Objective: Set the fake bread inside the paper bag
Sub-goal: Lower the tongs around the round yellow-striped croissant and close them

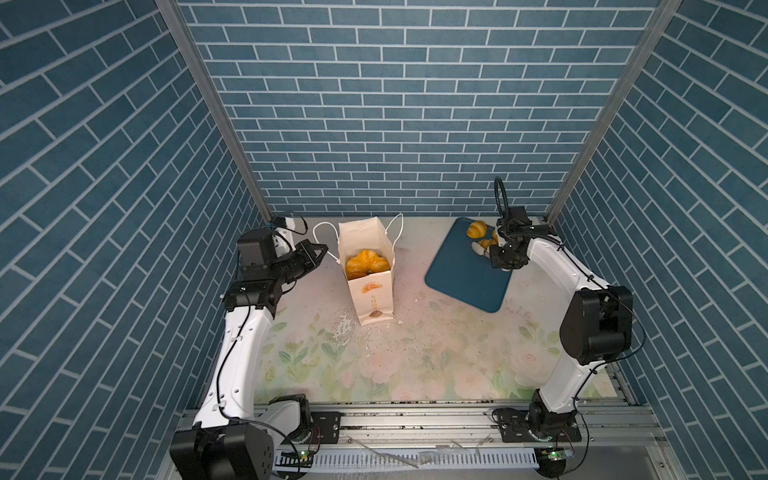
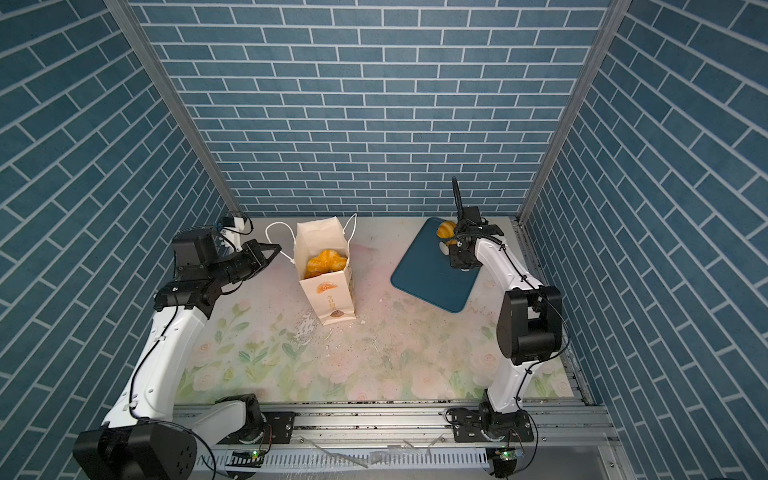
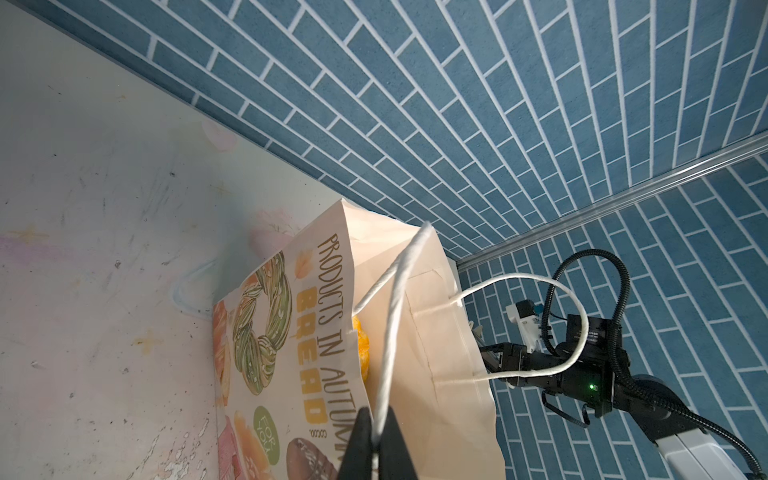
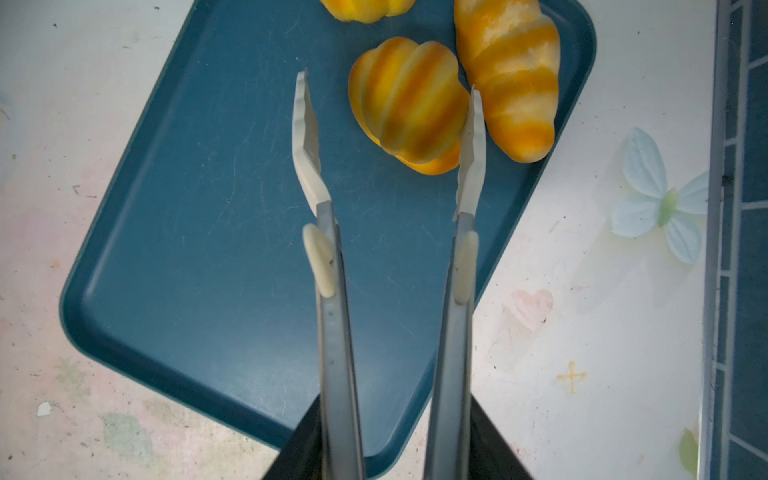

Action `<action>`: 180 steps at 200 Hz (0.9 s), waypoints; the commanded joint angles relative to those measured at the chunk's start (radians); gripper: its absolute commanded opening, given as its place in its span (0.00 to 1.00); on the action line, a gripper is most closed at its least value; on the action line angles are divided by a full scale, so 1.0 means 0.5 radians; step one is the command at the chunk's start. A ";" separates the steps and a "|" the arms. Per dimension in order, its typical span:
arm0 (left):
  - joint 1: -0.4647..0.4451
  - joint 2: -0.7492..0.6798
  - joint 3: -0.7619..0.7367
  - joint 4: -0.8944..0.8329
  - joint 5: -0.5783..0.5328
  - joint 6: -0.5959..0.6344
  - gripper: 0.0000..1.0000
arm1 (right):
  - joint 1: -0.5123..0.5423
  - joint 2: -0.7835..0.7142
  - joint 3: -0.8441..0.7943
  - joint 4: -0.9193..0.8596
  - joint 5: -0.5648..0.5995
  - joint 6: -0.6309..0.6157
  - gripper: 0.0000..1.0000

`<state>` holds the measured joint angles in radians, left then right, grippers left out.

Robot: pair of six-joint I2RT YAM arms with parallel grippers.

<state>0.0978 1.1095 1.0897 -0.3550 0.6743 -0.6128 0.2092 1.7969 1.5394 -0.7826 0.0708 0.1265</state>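
The tongs have a tong tip at the croissant [image 4: 489, 89] beside the roll, so the robot's right gripper needs to pull them toward the tray's empty middle [image 4: 248, 192] and shut them around the roll.
The paper bag [image 1: 372, 299] [image 2: 330, 297] stands upright and open at mid-table, with golden fake bread [image 1: 365, 262] [image 2: 326, 262] inside. My left gripper [image 1: 323, 249] [image 3: 376, 415] is shut on the bag's near white cord handle [image 3: 395, 316], beside the bag's left side. More fake bread lies at the far end of the dark blue tray [image 1: 465, 278] [image 4: 208, 208]: a ridged roll [image 4: 409, 104], a croissant [image 4: 511, 79] and a third piece [image 4: 365, 8] cut off by the frame edge. My right gripper [image 1: 496, 251] [image 4: 395, 440] is shut on metal tongs [image 4: 332, 311]. Their spread tips straddle the roll.
Blue brick walls enclose the floral table on three sides, and the tray's far corner sits close to the back wall and the right post [image 1: 582, 158]. Crumbs and paint flakes [image 1: 345, 332] litter the mat near the bag's base. An aluminium rail [image 1: 415, 419] runs along the front edge.
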 commanded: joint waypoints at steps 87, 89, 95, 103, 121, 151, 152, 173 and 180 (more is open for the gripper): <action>0.004 0.007 0.005 0.044 -0.005 0.006 0.08 | 0.143 -0.342 -0.120 -0.112 0.060 0.075 0.47; 0.004 0.006 0.005 0.044 -0.005 0.003 0.08 | 0.144 -0.333 -0.114 -0.119 0.077 0.073 0.47; 0.004 0.006 0.005 0.044 -0.005 0.002 0.08 | 0.143 -0.311 -0.088 -0.128 0.097 0.071 0.47; 0.004 0.007 0.005 0.044 -0.005 -0.001 0.08 | 0.143 -0.273 -0.054 -0.140 0.114 0.066 0.48; 0.004 -0.002 0.005 0.041 -0.008 0.000 0.08 | 0.143 -0.189 0.014 -0.140 0.143 0.069 0.49; 0.004 -0.025 0.002 0.017 -0.020 0.011 0.08 | 0.143 -0.041 0.124 -0.134 0.202 0.085 0.50; 0.004 -0.025 0.002 0.017 -0.020 0.011 0.08 | 0.143 -0.035 0.126 -0.134 0.204 0.086 0.50; 0.004 -0.033 0.002 0.010 -0.025 0.009 0.08 | 0.145 0.059 0.202 -0.133 0.183 0.082 0.50; 0.004 -0.035 0.005 0.010 -0.026 0.010 0.08 | 0.144 0.086 0.220 -0.132 0.181 0.082 0.50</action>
<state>0.0978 1.1091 1.0897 -0.3538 0.6701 -0.6140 0.2832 1.7981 1.5978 -0.8494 0.1394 0.1425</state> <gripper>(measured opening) 0.079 0.503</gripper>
